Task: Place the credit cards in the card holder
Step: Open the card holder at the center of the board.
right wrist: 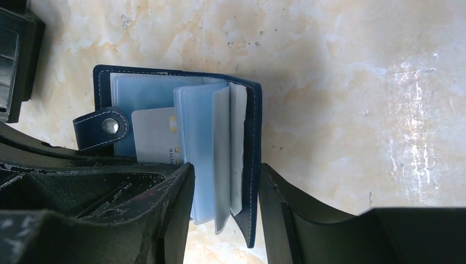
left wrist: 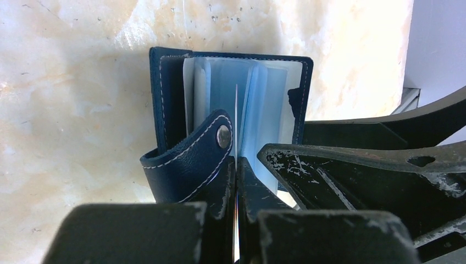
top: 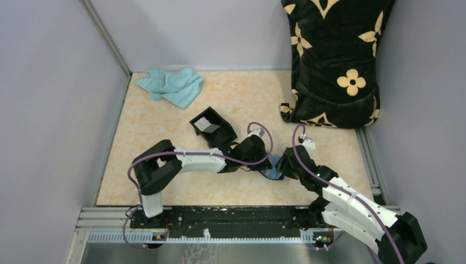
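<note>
The loose clear sleeves are leaning over the edge of the grey card. Next, my right gripper opens and pinches them back against the card holder's cover.
The navy card holder lies open on the marble table, clear sleeves fanned, snap tab to the left. It also shows in the top view and the left wrist view. My left gripper is shut on a pale grey card, seen edge-on among the sleeves. The right wrist view shows that card between the open sleeves. My right gripper is open around the holder's right cover and several sleeves. Another grey card lies in the black box. No orange card shows.
A teal cloth lies at the back left. A black cushion with yellow flowers stands at the back right. The black box corner shows in the right wrist view. Grey walls close both sides; a metal rail runs along the front.
</note>
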Robot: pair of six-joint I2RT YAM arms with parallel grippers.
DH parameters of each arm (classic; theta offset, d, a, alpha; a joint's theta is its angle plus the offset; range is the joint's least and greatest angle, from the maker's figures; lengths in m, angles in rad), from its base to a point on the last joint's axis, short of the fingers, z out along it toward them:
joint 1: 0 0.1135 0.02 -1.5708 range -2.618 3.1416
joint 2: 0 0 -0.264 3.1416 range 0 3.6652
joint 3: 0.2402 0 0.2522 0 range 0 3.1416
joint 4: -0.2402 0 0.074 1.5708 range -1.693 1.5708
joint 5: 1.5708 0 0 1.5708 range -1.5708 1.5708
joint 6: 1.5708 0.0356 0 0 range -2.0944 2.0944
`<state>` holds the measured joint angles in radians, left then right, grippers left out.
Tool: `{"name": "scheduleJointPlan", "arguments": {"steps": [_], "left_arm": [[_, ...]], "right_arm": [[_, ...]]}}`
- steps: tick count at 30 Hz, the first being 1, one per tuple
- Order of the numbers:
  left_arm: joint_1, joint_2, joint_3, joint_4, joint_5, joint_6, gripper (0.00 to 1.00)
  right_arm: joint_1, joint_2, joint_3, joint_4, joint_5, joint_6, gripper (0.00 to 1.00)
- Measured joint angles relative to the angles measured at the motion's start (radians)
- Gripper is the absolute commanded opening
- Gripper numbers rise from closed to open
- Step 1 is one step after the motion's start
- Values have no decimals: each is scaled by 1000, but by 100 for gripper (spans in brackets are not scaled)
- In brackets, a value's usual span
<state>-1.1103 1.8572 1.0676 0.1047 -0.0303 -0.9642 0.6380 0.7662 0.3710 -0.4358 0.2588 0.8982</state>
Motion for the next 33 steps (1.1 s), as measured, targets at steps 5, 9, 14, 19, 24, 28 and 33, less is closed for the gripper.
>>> {"name": "scheduleJointPlan", "arguments": {"steps": [5,9,14,19,24,28,33], "left_arm": [[0,-2,-15,26,1,0,0],[0,-14,-42,54,4,-1,0],[0,-23,-55,84,19,-3,0],[0,-23,-56,91,35,0,0],[0,-23,-56,97,48,12,0],[0,-23,-56,99,61,16,0],[0,-17,-56,97,69,19,0]], "right_arm": [[0,0,3,0,-5,-3,52],[0,-2,3,0,-8,-6,55],[0,8,5,2,-13,-8,56],[-6,50,18,10,-13,-8,56],[-6,66,43,20,-14,-9,57],[-6,67,57,28,-16,-10,57],[-6,87,58,32,-17,-16,57]]}}
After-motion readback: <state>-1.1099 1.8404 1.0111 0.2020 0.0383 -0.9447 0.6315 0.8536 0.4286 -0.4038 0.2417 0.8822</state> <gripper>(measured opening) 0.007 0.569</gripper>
